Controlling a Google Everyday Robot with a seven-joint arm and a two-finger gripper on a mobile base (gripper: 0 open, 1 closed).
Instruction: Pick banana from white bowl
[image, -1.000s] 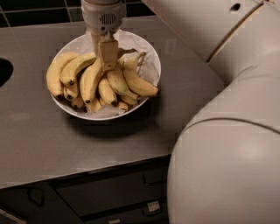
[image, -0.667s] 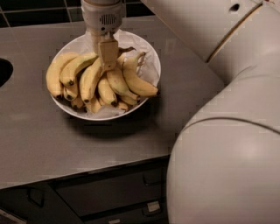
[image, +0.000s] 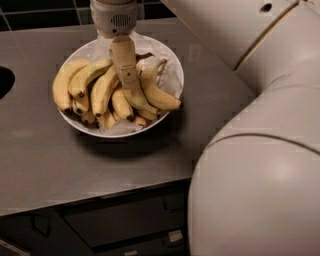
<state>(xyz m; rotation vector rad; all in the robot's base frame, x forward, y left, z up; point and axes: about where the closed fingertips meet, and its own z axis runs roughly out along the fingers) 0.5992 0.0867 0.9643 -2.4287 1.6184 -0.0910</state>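
Note:
Bananas are packed around my gripper's fingers at the middle of the bunch. Next, I lift clear, move over and grab the neighbouring banana by its upper end.
The white bowl, lined with crinkled paper, sits on the grey counter and holds several yellow bananas. My gripper comes straight down from the top of the view into the middle of the bunch. It rests on a long slim banana whose brownish stem points to the upper right and whose dark tip points to the lower right. The middle of this banana is hidden under the gripper. A thicker curved banana lies just right of it, and others lie to the left.
The grey counter ends at a front edge with dark drawers below. A dark round opening is at the left edge. My large white arm fills the right side. Dark tiles run along the back.
My gripper has risen slightly. The bowl and bananas have not moved.

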